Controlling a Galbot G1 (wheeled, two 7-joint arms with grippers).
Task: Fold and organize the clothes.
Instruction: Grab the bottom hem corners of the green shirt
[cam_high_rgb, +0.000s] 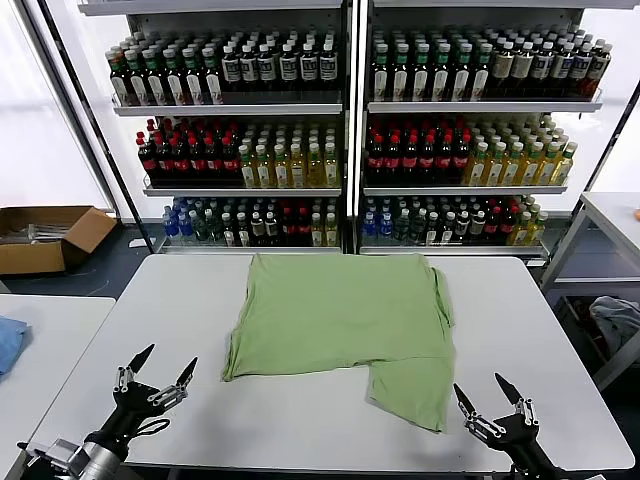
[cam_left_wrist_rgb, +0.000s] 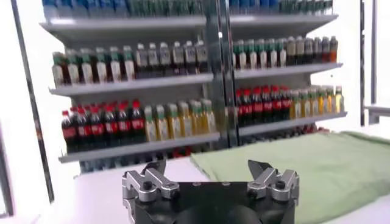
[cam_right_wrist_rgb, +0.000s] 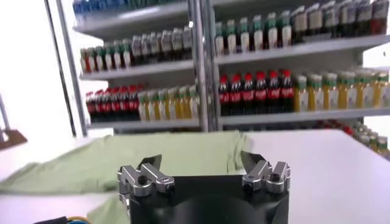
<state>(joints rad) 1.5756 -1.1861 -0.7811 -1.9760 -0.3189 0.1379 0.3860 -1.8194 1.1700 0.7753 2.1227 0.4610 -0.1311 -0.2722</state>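
Note:
My right gripper should keep moving, because the light green T-shirt's front flap (cam_high_rgb: 412, 388) lies flat and free beside the open fingers. They should go on to its near corner (cam_high_rgb: 437, 424) until they are on both sides of it.
The light green T-shirt (cam_high_rgb: 340, 325) lies flat in the middle of the white table (cam_high_rgb: 560, 340), partly folded, with one flap reaching toward the front edge. It also shows in the left wrist view (cam_left_wrist_rgb: 304, 167) and the right wrist view (cam_right_wrist_rgb: 122, 161). My left gripper (cam_high_rgb: 158, 368) is open and empty above the table's front left corner, left of the shirt. My right gripper (cam_high_rgb: 482, 393) is open and empty at the front right, just right of the shirt's front flap. Both show open in their wrist views, the left gripper (cam_left_wrist_rgb: 210, 167) and the right gripper (cam_right_wrist_rgb: 201, 161).
Shelves of bottled drinks (cam_high_rgb: 340, 130) stand behind the table. A second table (cam_high_rgb: 40, 350) at the left carries a blue cloth (cam_high_rgb: 8, 340). A cardboard box (cam_high_rgb: 45, 238) sits on the floor at the left. A grey-white cloth bundle (cam_high_rgb: 615, 320) lies at the right.

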